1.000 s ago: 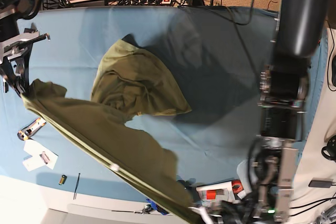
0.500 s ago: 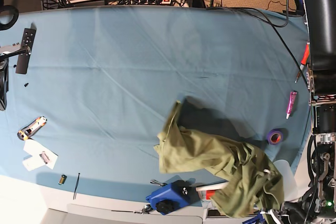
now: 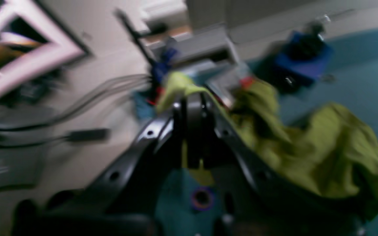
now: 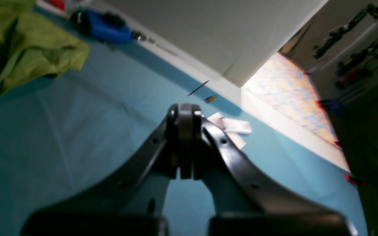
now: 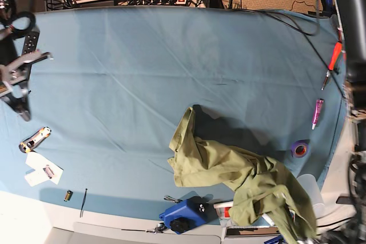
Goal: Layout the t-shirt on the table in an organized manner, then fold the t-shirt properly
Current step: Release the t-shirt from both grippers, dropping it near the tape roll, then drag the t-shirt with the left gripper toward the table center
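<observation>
The t-shirt's held end [image 5: 298, 226] is hanging over the cluttered corner of the table, a long way from my right gripper. My left gripper should therefore move that end to the open tabletop [image 5: 117, 157].
The olive-green t-shirt [image 5: 229, 170] lies crumpled near the front right of the light blue table [image 5: 143, 55]. One end of it trails off toward the table's front right corner. In the left wrist view my left gripper [image 3: 194, 102] is shut on a fold of the t-shirt [image 3: 323, 154], and the rest of the cloth bunches to its right. My right gripper [image 4: 185, 109] is shut and holds nothing. It hangs over bare blue cloth with the t-shirt [image 4: 28, 42] far off to its upper left. In the base view the right gripper [image 5: 24, 112] is at the far left edge.
A blue device [image 5: 183, 214] sits at the front edge beside the shirt. A purple tape roll [image 5: 299, 149], a pink tube [image 5: 317, 112] and a red screwdriver [image 5: 333, 61] lie along the right side. A utility knife [image 5: 34, 139] and paper cards [image 5: 43, 170] lie front left.
A second ago the shirt hung stretched between both grippers. The right gripper has let go, the shirt has dropped into a heap at the front right, and the right arm is still at the left.
</observation>
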You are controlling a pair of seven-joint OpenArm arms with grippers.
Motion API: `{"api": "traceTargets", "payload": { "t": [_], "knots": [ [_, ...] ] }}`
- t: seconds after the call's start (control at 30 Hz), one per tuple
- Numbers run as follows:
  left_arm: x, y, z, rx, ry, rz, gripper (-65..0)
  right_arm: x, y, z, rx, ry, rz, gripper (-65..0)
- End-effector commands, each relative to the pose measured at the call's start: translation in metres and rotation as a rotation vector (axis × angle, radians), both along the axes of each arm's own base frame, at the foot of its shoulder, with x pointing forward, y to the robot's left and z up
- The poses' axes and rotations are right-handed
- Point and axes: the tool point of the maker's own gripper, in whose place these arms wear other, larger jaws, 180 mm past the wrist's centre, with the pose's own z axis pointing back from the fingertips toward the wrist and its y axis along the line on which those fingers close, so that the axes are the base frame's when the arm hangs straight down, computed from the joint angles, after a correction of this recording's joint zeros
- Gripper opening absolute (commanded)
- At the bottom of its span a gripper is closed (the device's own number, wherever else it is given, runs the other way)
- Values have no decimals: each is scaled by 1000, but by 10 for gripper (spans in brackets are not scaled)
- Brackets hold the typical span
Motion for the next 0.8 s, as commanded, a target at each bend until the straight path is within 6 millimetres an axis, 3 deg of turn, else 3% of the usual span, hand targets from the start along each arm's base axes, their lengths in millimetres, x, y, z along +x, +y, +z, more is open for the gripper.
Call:
{"api": "traceTargets", "payload": {
  "t": [0.0, 0.17, 0.4, 0.57, 0.77],
  "knots": [
    [-1, 7, 47, -6, -112, -3, -650, 2, 9, 6, 2, -30, 32, -650],
    [-15, 33, 91, 0, -184, -6, -650, 6, 23, -14, 99, -13, 14, -650],
    [-21, 51, 102, 9, -209, 25, -650, 9, 30, -16, 268, -74, -51, -650],
    [-25, 23, 124, -23, -257, -106, -650, 6, 35, -31, 354, -46, -92, -650],
    [-14, -28, 108, -14, -212, -210, -650, 2, 48, -46, 382, 1, -77, -650]
  ]
}}
